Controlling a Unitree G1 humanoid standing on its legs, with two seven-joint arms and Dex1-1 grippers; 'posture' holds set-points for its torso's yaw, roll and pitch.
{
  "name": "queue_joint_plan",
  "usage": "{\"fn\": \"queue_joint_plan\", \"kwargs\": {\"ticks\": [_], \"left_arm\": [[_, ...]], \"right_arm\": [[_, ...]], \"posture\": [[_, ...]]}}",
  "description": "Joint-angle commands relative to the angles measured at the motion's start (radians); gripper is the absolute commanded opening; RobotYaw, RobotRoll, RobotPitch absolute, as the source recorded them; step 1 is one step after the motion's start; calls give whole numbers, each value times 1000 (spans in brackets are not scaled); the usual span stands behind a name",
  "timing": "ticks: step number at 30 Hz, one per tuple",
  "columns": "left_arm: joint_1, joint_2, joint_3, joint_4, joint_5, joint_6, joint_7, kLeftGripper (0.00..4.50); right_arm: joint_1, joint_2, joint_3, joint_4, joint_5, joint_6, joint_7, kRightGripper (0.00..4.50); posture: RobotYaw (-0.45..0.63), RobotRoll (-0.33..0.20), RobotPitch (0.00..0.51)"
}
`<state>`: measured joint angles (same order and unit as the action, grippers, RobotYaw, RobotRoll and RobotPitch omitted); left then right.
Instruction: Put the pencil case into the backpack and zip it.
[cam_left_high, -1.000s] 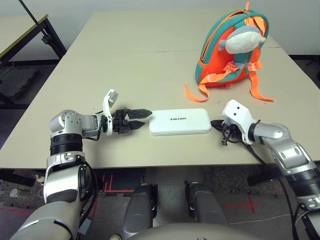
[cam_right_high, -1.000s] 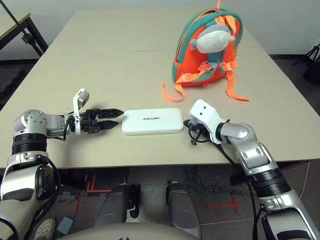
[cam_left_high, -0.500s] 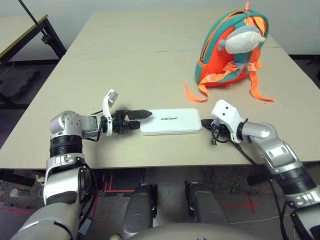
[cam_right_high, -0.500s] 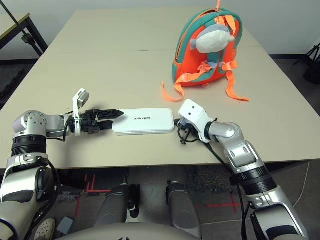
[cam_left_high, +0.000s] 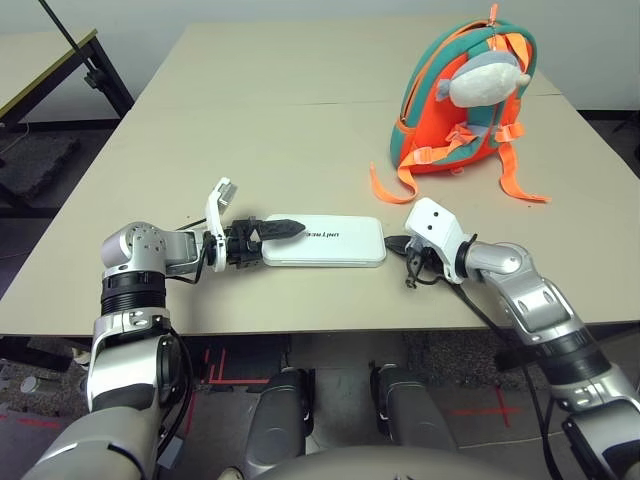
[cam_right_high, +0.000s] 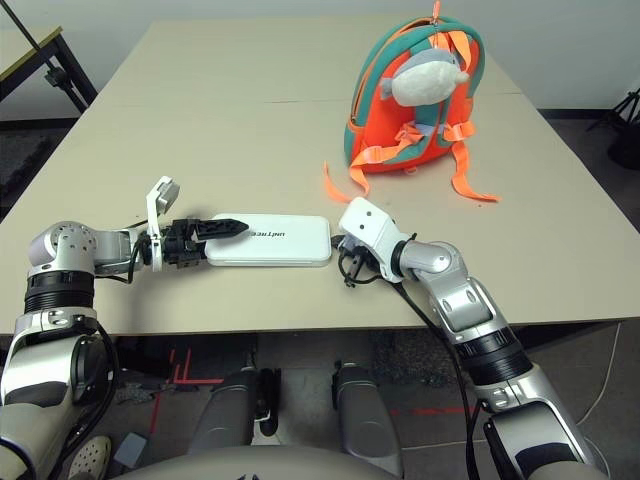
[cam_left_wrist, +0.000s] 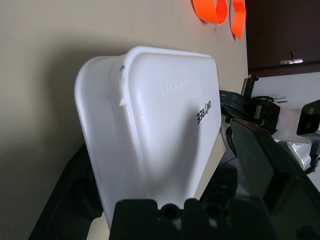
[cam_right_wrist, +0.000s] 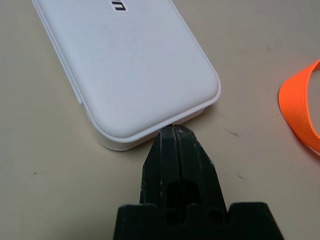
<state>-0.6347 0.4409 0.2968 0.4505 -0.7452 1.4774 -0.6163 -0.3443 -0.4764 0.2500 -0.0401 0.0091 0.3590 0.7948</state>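
Observation:
The robot's right gripper is closed against the pencil case's end (cam_left_high: 379, 244). The left gripper is open around the opposite end (cam_left_high: 273, 254), so it should close and lift the pencil case.
The white pencil case (cam_left_high: 325, 241) lies flat near the table's front edge, lettering up. My left gripper (cam_left_high: 274, 238) is open, one finger under the case's left end (cam_left_wrist: 150, 125); one finger (cam_left_wrist: 260, 165) lies over its top. My right gripper (cam_left_high: 392, 243) is shut, and its tip (cam_right_wrist: 174, 132) touches the case's right end (cam_right_wrist: 135, 65). The orange and teal backpack (cam_left_high: 455, 110) stands upright at the far right with a grey plush shark (cam_left_high: 485, 78) on its front. Whether its zip is open cannot be seen.
Orange webbing straps (cam_left_high: 388, 185) trail from the backpack onto the table just beyond my right gripper. A second strap (cam_left_high: 522, 180) lies further right. Another table (cam_left_high: 45, 60) with black legs stands at the far left.
My shut right gripper has slid the pencil case to the left, so its left end now sits between my left gripper's open fingers. The left arm has stayed put.

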Motion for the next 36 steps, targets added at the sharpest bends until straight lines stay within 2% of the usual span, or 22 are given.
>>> {"fn": "queue_joint_plan", "kwargs": {"ticks": [1,4,8,11,13,18,21,25,27,31,32,36], "left_arm": [[35,-14,-36,29,42,5,26,4500],[26,-23,-10,46,50,-22,47,3926],[22,-26,3,52,57,-37,55,2455],[21,-28,16,42,54,-50,57,1778],[18,-29,24,31,47,-59,57,1514],[0,-33,50,-1,31,-77,60,1462],[-14,-33,66,-35,21,-118,49,1429],[-95,-53,175,-36,-18,-219,83,1384],[-168,-61,243,-47,-62,-243,117,1345],[-247,-62,292,-65,-101,-266,158,1343],[-265,-62,303,-68,-108,-275,166,1342],[-320,-52,328,-82,-133,-317,189,1338]], "right_arm": [[-15,4,10,-28,3,-14,4,46],[-18,2,9,-22,1,-19,4,0],[-18,1,9,-20,-1,-22,4,0],[-18,-1,11,-16,-3,-26,4,0],[-19,-2,11,-13,-5,-28,5,0],[-20,-5,12,-3,-10,-32,5,0],[-20,-9,11,4,-17,-36,1,613],[-26,-18,2,17,-29,-47,-9,1991],[-30,-32,-9,24,-30,-46,-8,2900],[-29,-65,-37,21,-9,-8,7,4284],[-27,-77,-51,18,6,17,16,4500],[-27,-127,-136,19,62,124,24,4500]], "posture": [[-169,0,123],[-170,0,123],[-168,0,125],[-166,0,126],[-165,0,127],[-164,0,129],[-161,0,132],[-160,0,134],[-159,0,134],[-159,0,134],[-159,0,134],[-163,0,134]]}}
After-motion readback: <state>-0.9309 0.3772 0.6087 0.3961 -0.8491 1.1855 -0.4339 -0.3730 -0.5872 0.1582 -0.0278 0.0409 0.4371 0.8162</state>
